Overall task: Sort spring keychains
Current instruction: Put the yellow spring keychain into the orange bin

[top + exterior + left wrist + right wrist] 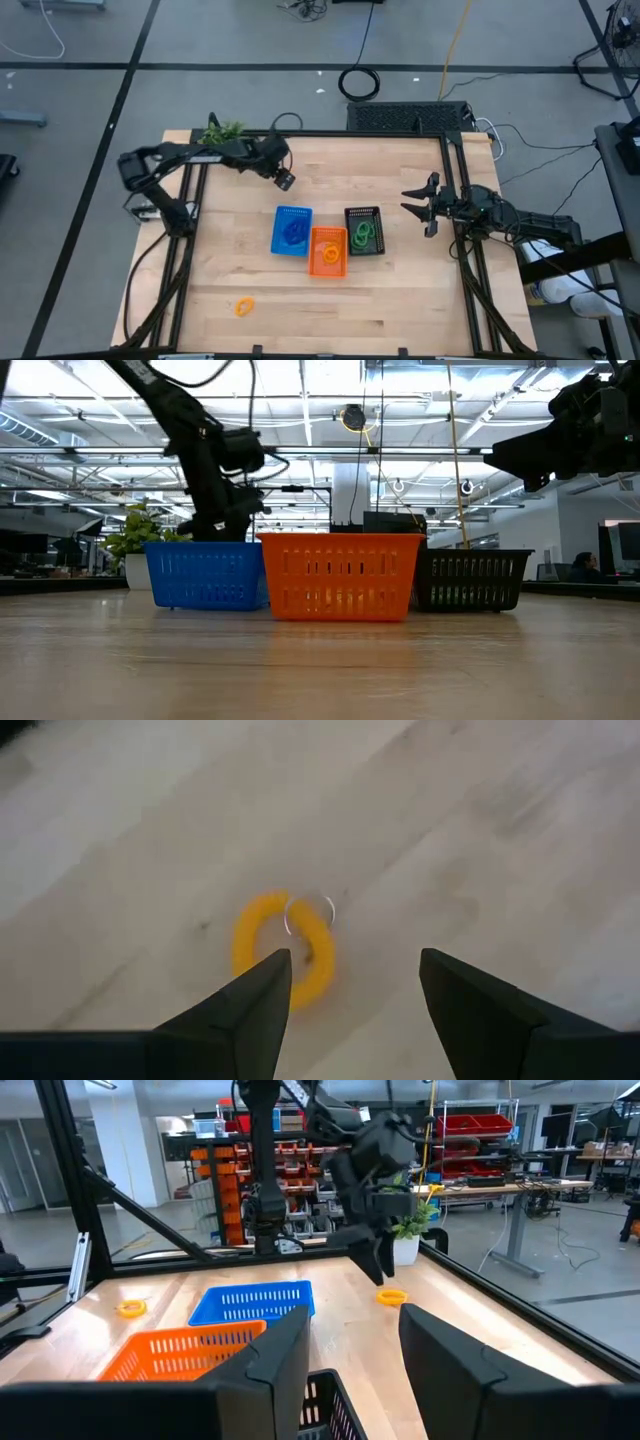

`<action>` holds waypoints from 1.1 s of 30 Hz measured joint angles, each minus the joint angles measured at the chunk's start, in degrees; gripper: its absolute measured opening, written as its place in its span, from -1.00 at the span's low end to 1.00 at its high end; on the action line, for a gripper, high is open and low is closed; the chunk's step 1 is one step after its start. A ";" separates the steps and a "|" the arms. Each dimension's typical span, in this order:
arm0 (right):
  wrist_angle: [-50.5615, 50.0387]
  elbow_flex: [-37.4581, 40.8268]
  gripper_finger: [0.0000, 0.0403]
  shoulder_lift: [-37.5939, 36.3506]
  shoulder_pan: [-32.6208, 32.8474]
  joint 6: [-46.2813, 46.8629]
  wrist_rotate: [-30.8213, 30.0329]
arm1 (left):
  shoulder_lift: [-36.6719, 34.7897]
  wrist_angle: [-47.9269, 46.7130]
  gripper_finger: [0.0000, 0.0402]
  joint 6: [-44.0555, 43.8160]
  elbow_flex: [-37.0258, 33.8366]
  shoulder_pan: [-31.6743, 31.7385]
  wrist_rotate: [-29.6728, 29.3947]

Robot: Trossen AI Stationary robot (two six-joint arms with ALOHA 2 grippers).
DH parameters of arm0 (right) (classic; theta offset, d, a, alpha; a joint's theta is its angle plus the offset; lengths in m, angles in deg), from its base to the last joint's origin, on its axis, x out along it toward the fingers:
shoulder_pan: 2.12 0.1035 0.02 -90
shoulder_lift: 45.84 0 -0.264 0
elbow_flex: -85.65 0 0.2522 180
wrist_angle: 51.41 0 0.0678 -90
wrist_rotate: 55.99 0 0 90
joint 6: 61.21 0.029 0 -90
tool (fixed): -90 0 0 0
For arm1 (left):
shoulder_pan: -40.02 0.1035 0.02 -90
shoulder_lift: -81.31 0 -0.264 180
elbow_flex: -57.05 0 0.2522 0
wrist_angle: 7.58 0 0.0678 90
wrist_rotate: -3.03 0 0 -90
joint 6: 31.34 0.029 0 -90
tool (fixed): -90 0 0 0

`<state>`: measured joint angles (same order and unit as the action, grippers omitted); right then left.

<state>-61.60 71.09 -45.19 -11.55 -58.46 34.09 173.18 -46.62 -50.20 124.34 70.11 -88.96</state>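
Note:
My gripper will lift the orange spring keychain (321, 965) by one side, and the keychain should stay an open loop because its closely wound coil (246, 935) already keeps a rounded shape.
An orange spring keychain (283, 952) with a metal ring lies flat on the wooden table toward its far side. My left gripper (355, 965) hangs open just above it, fingers slanting down, touching nothing; seen from the right wrist, that gripper (372, 1252) stands over the keychain (392, 1296). A second orange keychain (244, 306) lies near the front left. The blue basket (292, 230), orange basket (328, 250) and black basket (363, 230) hold blue, orange and green keychains. My right gripper (412, 202) waits open and level at the table's right edge.
The three baskets stand close together mid-table. A green plant sprig (222, 130) sits at the far left corner. A black frame (452, 180) runs along the table's edges. Bare wood lies in front of the baskets and at the far right.

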 joint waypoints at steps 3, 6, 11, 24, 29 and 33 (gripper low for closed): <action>0.00 0.00 -0.28 0.00 0.00 0.00 0.00 | 3.99 -2.91 0.15 1.22 3.24 0.00 0.01; -0.02 0.00 -0.29 0.00 0.00 0.01 0.00 | 6.63 -4.25 0.15 1.19 4.70 0.00 -0.01; -0.02 0.00 -0.29 0.00 0.00 0.00 0.00 | 9.27 -5.75 0.15 1.17 4.84 0.01 -0.02; 0.00 0.00 -0.28 0.02 0.00 0.01 0.00 | 11.52 -6.07 0.15 1.79 5.03 0.85 -0.80; 0.00 0.00 -0.29 0.02 0.00 0.00 0.00 | 11.54 -7.27 -0.09 1.63 5.01 0.85 -0.75; 0.01 0.00 -0.29 0.02 0.00 0.02 0.01 | 11.59 -7.64 -0.45 1.83 4.94 0.85 -0.80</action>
<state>-61.58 71.09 -45.17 -11.55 -58.45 34.10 184.77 -54.26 -48.36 129.28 70.96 -89.76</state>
